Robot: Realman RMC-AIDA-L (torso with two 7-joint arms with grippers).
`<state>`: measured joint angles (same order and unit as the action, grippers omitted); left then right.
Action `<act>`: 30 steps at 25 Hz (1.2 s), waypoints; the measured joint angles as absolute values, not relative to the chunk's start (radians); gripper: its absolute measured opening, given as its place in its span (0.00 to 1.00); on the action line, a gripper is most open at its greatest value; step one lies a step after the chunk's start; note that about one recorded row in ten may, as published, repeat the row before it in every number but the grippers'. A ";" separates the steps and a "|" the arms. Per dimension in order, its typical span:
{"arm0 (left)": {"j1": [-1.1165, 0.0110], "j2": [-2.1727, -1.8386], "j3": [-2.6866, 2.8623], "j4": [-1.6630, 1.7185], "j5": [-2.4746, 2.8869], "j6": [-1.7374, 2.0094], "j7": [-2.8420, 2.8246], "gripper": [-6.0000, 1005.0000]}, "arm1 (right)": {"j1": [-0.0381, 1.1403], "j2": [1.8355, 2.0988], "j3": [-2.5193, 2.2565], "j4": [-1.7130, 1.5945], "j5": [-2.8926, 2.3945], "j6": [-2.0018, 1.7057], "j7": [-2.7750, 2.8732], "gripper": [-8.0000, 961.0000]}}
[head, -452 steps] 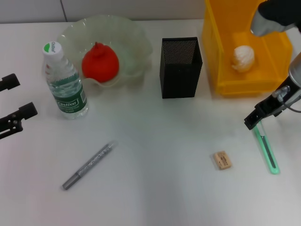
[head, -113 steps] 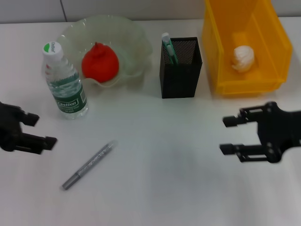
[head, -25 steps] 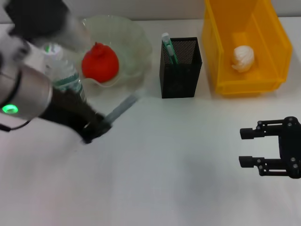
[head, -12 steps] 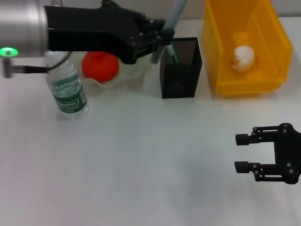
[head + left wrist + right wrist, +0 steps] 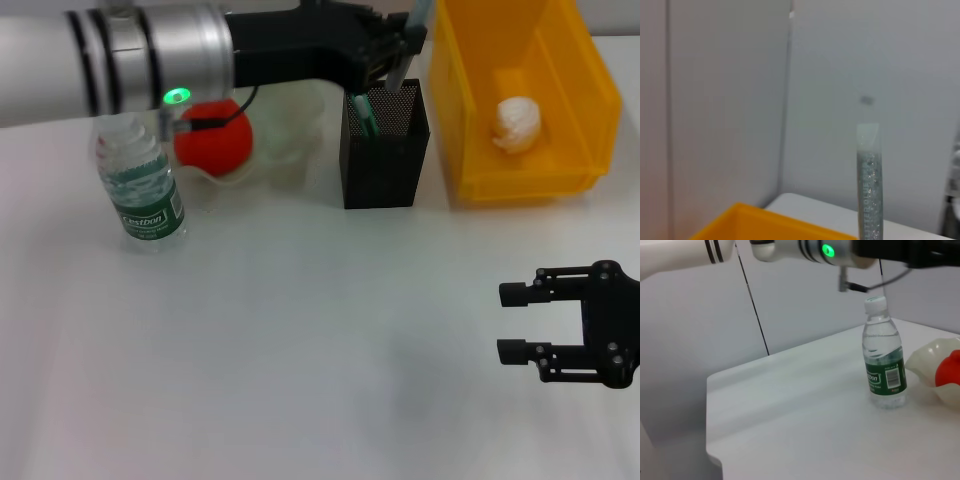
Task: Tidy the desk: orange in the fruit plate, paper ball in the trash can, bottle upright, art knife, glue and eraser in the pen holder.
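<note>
The grey glue's lower end (image 5: 395,80) is over the pen holder's opening (image 5: 396,108) beside the art knife, so the left gripper keeps moving down and lets go of the glue inside.
My left arm stretches across the back of the desk, and my left gripper (image 5: 399,55) is shut on the grey glitter glue (image 5: 416,18), held upright just above the black mesh pen holder (image 5: 385,160). The left wrist view shows the glue (image 5: 869,200) standing up before the wall. The green art knife (image 5: 361,110) leans inside the holder. The orange (image 5: 212,138) lies in the pale fruit plate (image 5: 295,130). The bottle (image 5: 140,190) stands upright. The paper ball (image 5: 518,122) rests in the yellow trash can (image 5: 580,160). The eraser is out of view. My right gripper (image 5: 513,320) hovers open at the front right.
The trash can stands close beside the pen holder, and its rim (image 5: 765,225) shows in the left wrist view. In the right wrist view, the bottle (image 5: 884,370) and the plate (image 5: 925,365) stand with the desk's far edge beyond them.
My left arm has carried the glue further right, from the holder's left rim to over its right side. The right gripper has hardly moved.
</note>
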<state>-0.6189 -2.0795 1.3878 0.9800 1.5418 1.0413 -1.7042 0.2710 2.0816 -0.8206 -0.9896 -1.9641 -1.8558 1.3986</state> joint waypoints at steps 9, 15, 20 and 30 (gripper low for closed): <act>-0.637 -2.080 1.604 0.944 1.470 0.681 -1.683 0.16 | 0.280 2.083 -0.818 -0.986 -1.962 -1.856 1.400 0.64; -0.631 -2.080 1.615 0.934 1.469 0.653 -1.684 0.17 | 0.283 2.082 -0.818 -0.986 -1.962 -1.854 1.400 0.66; -0.622 -2.079 1.616 0.928 1.469 0.663 -1.689 0.24 | 0.288 2.082 -0.818 -0.985 -1.962 -1.842 1.400 0.69; -0.470 -2.068 1.509 1.086 1.466 0.907 -1.684 0.45 | 0.293 2.080 -0.809 -0.986 -1.915 -1.839 1.415 0.74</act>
<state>-0.4697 -2.0682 1.5088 1.0860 1.4664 0.9069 -1.6839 0.2933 2.0804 -0.8088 -0.9863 -1.9148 -1.8393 1.4147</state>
